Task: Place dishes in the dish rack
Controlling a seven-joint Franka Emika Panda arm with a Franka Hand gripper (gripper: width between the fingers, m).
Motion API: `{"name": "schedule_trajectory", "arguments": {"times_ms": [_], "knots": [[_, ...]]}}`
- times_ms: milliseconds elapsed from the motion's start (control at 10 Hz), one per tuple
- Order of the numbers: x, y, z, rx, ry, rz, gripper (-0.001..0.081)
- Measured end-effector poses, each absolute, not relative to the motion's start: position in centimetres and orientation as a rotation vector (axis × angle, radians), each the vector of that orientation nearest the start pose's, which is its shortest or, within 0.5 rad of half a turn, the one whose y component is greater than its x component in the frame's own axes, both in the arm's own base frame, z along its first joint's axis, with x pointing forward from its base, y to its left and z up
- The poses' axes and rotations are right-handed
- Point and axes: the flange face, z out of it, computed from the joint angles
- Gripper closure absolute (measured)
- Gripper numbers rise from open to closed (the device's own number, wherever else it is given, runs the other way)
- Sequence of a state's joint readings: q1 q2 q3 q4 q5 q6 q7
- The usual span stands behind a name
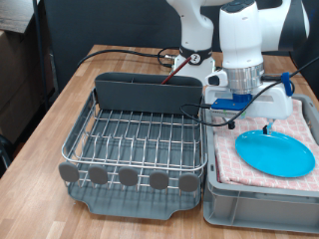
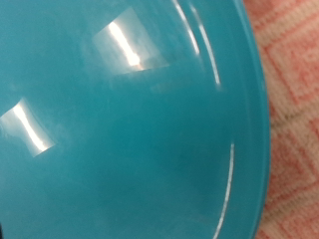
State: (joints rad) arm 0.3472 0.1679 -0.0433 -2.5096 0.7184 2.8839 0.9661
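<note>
The robot's open gripper has one finger at the plate (image 2: 179, 189) and the other out over the cloth, with the plate's rim between them, so it should close its fingers on that rim (image 2: 259, 189) before it lifts the plate.
The round light-blue plate (image 1: 277, 153) lies on the pink checked cloth in the grey crate (image 1: 261, 204) at the exterior view's right. My gripper (image 1: 267, 128) reaches down to the plate's far rim, its fingertips at or just above that edge. The wrist view is almost filled by the plate (image 2: 130, 129), seen very close, with a strip of the checked cloth (image 2: 294, 90) beside it; no fingers show there. The dish rack (image 1: 140, 139), silver wire on a dark grey tray with a tall grey back compartment (image 1: 148, 93), stands at the left and holds no dishes. A thin dark-red handle, likely the spoon's, sticks up from the back compartment; the mug is out of view.
A row of grey round discs (image 1: 128, 177) lines the rack's near edge. Black cables (image 1: 130, 50) run over the wooden table (image 1: 55, 105) behind the rack. The robot's white arm (image 1: 244, 45) rises above the crate.
</note>
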Motion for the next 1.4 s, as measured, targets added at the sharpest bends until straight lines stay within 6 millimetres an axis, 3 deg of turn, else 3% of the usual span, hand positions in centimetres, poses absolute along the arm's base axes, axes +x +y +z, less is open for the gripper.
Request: {"name": "schedule_trajectory", "arguments": {"times_ms": [500, 1000, 1100, 1200, 1300, 1400], "knots": [[45.5, 10.7, 22.3, -2.197, 1.703, -0.003, 0.0003], [46.6, 11.0, 22.0, -2.215, 1.656, -0.012, 0.0003], [46.8, 11.0, 22.0, -2.213, 1.656, -0.013, 0.0156], [47.0, 11.0, 22.0, -2.211, 1.656, -0.013, 0.0156], [47.2, 11.1, 21.9, -2.210, 1.656, -0.013, 0.0316], [47.3, 11.1, 21.9, -2.209, 1.655, -0.013, 0.0316]]}}
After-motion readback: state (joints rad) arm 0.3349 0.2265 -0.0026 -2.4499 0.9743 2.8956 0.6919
